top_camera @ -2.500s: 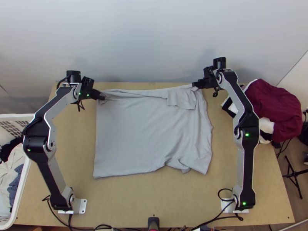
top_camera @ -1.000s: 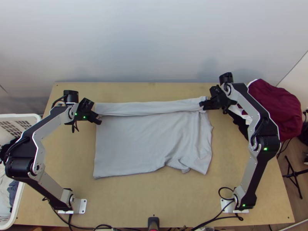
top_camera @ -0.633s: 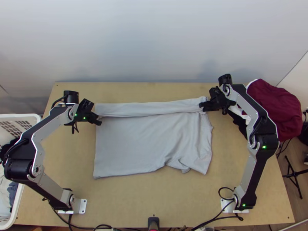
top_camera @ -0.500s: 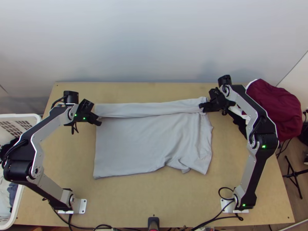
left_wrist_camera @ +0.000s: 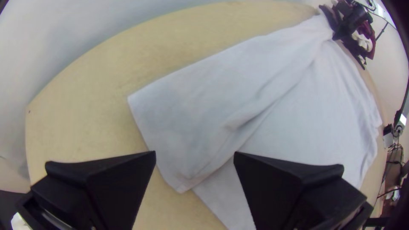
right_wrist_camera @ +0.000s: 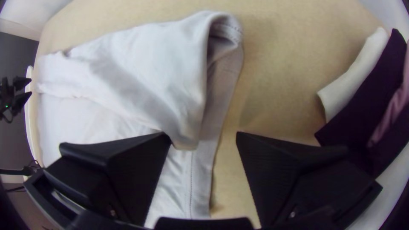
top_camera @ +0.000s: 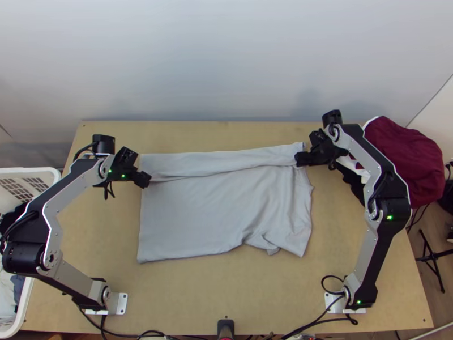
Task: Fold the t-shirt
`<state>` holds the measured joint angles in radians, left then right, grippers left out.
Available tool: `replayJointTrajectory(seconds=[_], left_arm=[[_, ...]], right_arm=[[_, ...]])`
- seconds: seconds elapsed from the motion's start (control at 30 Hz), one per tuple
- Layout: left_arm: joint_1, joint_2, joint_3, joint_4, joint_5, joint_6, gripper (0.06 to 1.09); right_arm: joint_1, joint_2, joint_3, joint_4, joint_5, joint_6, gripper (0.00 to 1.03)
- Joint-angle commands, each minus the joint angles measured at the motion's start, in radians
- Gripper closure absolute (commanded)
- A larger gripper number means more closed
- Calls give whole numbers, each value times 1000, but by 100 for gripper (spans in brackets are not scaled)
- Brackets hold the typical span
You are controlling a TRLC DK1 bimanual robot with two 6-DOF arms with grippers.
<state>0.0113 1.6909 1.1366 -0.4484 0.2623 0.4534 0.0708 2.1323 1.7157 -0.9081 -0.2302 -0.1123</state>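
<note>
Loose wrinkles point(top_camera: 261, 233) are gathered by the near sleeve, so I expect that end of the t-shirt point(top_camera: 291, 229) to bunch up when I fold the t-shirt's near side over the strip.
A light grey t-shirt point(top_camera: 215, 209) lies on the table, its far part folded over in a long strip point(top_camera: 226, 161) toward the near side. My left gripper point(top_camera: 146, 180) is at the strip's left end; in the left wrist view my left gripper point(left_wrist_camera: 194, 155) stands open, the strip's corner between and beyond its fingers. My right gripper point(top_camera: 298, 160) is at the strip's right end. In the right wrist view my right gripper point(right_wrist_camera: 203, 136) is open too, a loose fold of cloth point(right_wrist_camera: 185, 127) beside one finger.
A white basket point(top_camera: 34, 266) with clothes stands at the left, partly under the left arm. Dark red, white and black clothes point(top_camera: 402, 158) are heaped at the table's right edge. Bare wood point(top_camera: 187, 294) shows along the near side.
Both arms came nearer, and the shirt's far edge was folded over into a strip. Lately both grippers opened and let go of the cloth; the strip's left end has spread wider.
</note>
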Motion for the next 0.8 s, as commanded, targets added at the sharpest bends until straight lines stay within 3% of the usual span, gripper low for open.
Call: replayJointTrajectory(seconds=[0.0,0.37,0.77], left_arm=[[-13,-10,-6,-13,5,-4,10],[-8,-215,-90,-144,5,45,10],[-136,-588,-278,-441,-15,286,11]], right_arm=[[15,-8,9,-37,66,-30,6],[18,-175,-57,-146,88,-36,4],[164,-592,-533,-184,106,-9,5]])
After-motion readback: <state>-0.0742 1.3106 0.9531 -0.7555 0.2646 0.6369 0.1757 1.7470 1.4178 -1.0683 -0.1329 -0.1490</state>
